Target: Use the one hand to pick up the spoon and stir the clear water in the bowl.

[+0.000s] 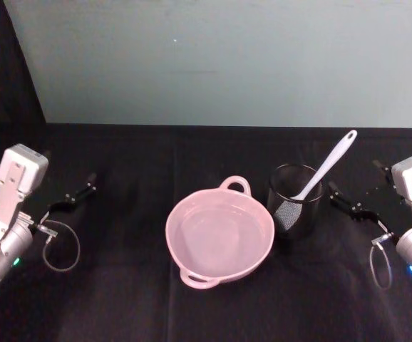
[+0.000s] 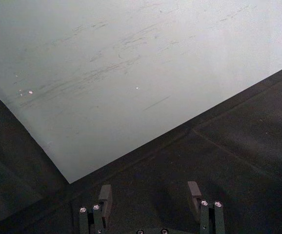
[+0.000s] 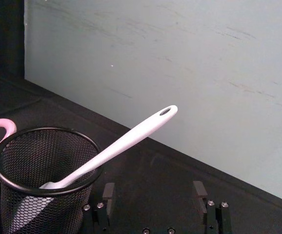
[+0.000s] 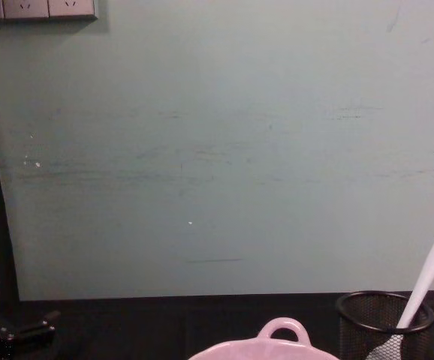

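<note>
The white spoon (image 4: 429, 273) will come out freely and leave the cup standing when I lift, because the cup's wide opening (image 4: 376, 306) leaves plenty of space around the leaning blade.
A pale pink bowl (image 1: 219, 242) with loop handles holds clear water at the table's middle. Just right of it stands a black wire-mesh cup (image 1: 296, 199), and the white spoon (image 1: 326, 167) leans in it, blade down and handle tilted up to the right. My right gripper (image 1: 348, 202) hovers open a little to the right of the cup, with nothing between its fingers. In the right wrist view the cup (image 3: 41, 180) sits to the left of the open gripper (image 3: 154, 192), the spoon (image 3: 116, 146)'s handle reaching out of it to the right. My left gripper (image 1: 74, 196) rests open at the far left, well away from the bowl.
The table is covered in black cloth (image 1: 120, 299). A pale green wall panel (image 1: 220, 64) stands along the table's back edge. A grey cable loop (image 1: 62, 246) hangs by the left wrist and another cable loop (image 1: 378, 263) by the right wrist.
</note>
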Tool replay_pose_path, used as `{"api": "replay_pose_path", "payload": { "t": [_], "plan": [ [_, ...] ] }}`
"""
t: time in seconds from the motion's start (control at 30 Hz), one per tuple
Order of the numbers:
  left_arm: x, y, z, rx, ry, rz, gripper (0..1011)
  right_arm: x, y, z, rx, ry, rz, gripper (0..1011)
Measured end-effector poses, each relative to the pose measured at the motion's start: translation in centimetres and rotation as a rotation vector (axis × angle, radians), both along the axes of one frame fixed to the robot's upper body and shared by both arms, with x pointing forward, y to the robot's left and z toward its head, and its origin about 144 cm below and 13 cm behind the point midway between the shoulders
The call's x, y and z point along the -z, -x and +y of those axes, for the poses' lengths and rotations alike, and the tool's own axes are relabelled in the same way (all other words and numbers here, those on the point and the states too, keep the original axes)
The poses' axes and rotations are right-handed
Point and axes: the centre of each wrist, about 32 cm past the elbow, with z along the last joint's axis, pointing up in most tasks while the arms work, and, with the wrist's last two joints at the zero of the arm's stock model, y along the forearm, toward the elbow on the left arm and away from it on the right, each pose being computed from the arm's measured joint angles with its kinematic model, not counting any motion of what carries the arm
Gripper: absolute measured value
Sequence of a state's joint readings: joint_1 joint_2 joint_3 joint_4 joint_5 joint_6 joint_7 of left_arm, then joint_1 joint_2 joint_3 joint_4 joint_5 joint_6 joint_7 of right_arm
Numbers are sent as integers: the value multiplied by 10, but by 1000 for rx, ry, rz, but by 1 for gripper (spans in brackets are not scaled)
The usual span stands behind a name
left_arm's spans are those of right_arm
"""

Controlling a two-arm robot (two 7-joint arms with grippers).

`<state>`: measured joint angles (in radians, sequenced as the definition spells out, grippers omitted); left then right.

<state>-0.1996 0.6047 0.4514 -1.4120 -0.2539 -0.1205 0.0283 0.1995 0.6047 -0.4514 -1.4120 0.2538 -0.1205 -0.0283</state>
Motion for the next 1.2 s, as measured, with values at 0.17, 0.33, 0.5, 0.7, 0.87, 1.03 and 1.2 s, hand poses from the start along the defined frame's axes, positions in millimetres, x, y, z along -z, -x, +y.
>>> {"api": "replay_pose_path", "payload": {
  "t": [0.17,0.33,0.5,0.7,0.87,1.03,1.2],
  "plan": [
    [0,0,0,0,0,0,1005,0,0,0,0,0,0,1003],
    [0,0,0,0,0,0,1005,0,0,0,0,0,0,1003],
    [0,0,0,0,0,0,1005,-1,4,-2,2,-2,0,1003],
    [0,0,0,0,0,0,1005,-5,23,-8,37,-72,-5,1003],
    [0,0,0,0,0,0,1005,-11,39,-12,47,-161,-11,1003],
    [0,0,0,0,0,0,1005,-19,47,-13,21,-320,3,1003],
    [0,0,0,0,0,0,1005,-25,42,-9,-16,-499,69,1003]
  ]
}}
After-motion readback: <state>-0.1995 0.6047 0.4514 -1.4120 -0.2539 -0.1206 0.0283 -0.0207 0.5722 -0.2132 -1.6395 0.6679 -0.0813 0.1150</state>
